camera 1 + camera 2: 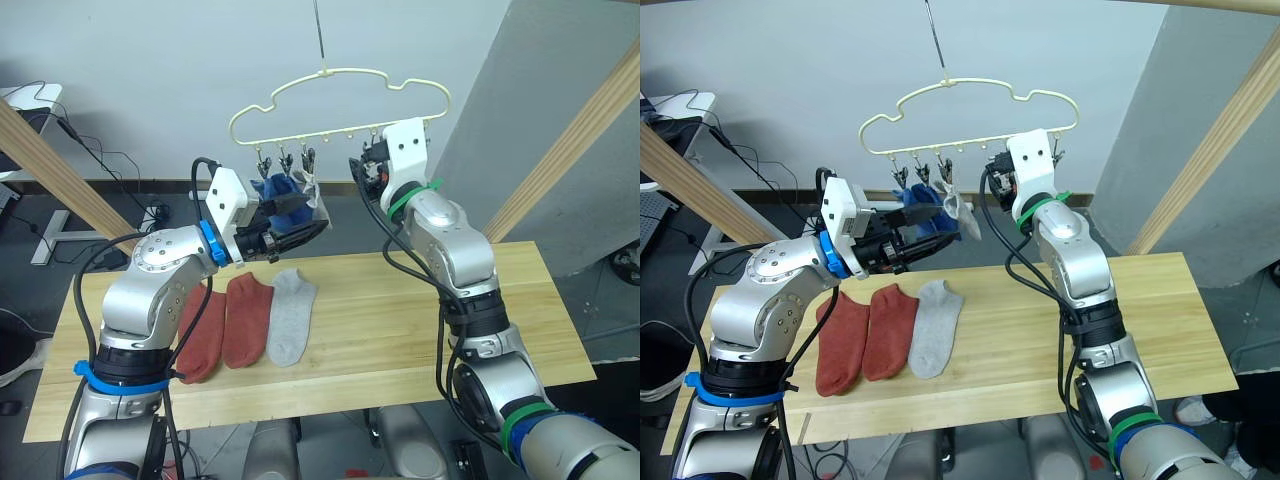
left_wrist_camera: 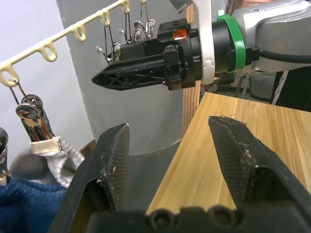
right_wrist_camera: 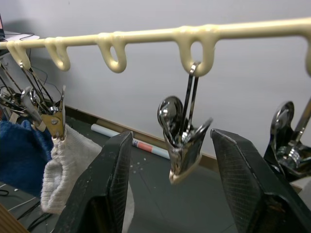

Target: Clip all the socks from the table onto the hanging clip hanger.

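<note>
I expect the silver clip to open downward for a sock when I squeeze its handles, because the silver clip's handles (image 3: 171,110) spread apart above its pinched jaws (image 3: 181,167).
The pale yellow clip hanger (image 1: 340,105) hangs over the back of the table (image 1: 400,310). Two blue socks (image 1: 273,189) and one grey sock (image 1: 319,201) are clipped to its left clips. On the table lie two rust red socks (image 1: 203,331) (image 1: 246,317) and a light grey sock (image 1: 291,314), side by side. My left gripper (image 1: 316,224) is open and empty, just beside the hanging socks. My right gripper (image 3: 171,140) is open, its fingers on either side of an empty silver clip (image 3: 182,141) without touching it.
Thick wooden poles (image 1: 565,150) (image 1: 55,165) slant up at both sides of the table. Further empty clips (image 3: 289,141) hang to the right on the hanger. The right half of the tabletop is bare wood.
</note>
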### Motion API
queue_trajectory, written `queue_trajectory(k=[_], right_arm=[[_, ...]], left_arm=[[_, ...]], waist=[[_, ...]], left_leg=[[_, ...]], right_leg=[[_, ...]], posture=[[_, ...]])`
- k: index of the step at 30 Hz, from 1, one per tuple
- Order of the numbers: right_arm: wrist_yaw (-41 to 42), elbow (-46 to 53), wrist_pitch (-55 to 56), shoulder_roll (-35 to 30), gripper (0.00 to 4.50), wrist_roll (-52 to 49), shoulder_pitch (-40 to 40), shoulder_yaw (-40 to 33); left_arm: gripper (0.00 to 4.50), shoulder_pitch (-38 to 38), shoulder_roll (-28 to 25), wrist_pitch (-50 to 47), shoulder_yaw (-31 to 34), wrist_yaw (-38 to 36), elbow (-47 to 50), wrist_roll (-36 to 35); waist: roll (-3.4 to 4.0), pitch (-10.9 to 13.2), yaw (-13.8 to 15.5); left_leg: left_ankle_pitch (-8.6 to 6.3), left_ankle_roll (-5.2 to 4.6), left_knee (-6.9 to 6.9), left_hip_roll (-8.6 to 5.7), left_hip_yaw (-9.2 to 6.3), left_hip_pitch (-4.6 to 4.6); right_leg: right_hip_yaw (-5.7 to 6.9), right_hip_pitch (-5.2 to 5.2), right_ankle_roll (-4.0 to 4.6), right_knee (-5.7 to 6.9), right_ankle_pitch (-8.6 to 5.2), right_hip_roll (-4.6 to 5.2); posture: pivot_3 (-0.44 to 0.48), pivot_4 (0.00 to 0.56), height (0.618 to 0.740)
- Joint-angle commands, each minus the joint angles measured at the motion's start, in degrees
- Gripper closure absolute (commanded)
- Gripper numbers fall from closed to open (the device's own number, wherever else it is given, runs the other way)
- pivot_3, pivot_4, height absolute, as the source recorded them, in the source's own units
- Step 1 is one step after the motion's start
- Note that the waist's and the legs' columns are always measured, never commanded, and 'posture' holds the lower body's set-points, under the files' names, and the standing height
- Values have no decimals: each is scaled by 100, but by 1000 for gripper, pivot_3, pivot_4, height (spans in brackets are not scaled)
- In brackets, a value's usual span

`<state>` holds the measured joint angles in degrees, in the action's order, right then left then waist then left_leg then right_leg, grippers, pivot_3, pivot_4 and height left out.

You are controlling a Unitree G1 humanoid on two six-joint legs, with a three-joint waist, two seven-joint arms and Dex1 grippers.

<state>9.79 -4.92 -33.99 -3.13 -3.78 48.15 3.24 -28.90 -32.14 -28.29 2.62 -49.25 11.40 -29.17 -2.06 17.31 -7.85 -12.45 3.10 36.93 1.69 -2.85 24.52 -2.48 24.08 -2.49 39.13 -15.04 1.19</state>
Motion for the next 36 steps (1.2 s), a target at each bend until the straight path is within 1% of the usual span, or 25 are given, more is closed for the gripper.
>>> queue_trajectory(k=[1,6,7,8,9,21,27,36], right_arm=[[-29,321,18,36,1848,-90,4,-95],[-26,313,31,37,1848,-89,3,-78],[-24,314,32,44,2196,-98,1,-83],[-22,313,33,46,2345,-99,1,-81],[-20,311,33,43,2672,-96,4,-76],[-9,422,-17,22,2672,-48,-16,-7],[-142,562,-128,1,2672,81,-48,34],[-75,597,-54,78,2672,-21,-36,58]], left_arm=[[1644,6,31,52,-10,9,232,-49],[1644,-1,44,56,-12,14,224,-26],[1644,-2,44,56,-10,15,223,-23],[1644,-6,45,55,-9,16,220,-21],[1644,-9,45,54,-9,16,218,-20],[1644,-26,49,44,-25,31,222,-3],[1644,-13,60,35,-40,38,248,-13],[1644,5,61,19,-55,63,292,-28]], waist=[[0,0,0],[0,0,-1],[0,0,-1],[0,0,-1],[0,0,0],[0,0,-1],[0,0,-1],[0,-1,-2]], left_leg=[[0,0,0,0,0,0],[0,0,0,0,0,0],[0,0,0,0,0,0],[0,0,0,0,0,0],[0,0,0,0,0,0],[0,0,0,0,0,0],[0,0,1,0,0,0],[0,0,1,0,0,0]], right_leg=[[0,0,0,0,0,0],[0,0,0,0,0,0],[0,0,0,0,0,0],[0,0,0,0,0,0],[0,0,0,0,0,0],[0,0,0,0,0,0],[0,0,0,1,0,0],[0,0,0,2,0,0]], posture=[[-170,242,740],[-170,242,740],[-170,242,740],[-170,242,740],[-170,242,740],[-171,241,740],[-174,237,740],[-170,233,740]])
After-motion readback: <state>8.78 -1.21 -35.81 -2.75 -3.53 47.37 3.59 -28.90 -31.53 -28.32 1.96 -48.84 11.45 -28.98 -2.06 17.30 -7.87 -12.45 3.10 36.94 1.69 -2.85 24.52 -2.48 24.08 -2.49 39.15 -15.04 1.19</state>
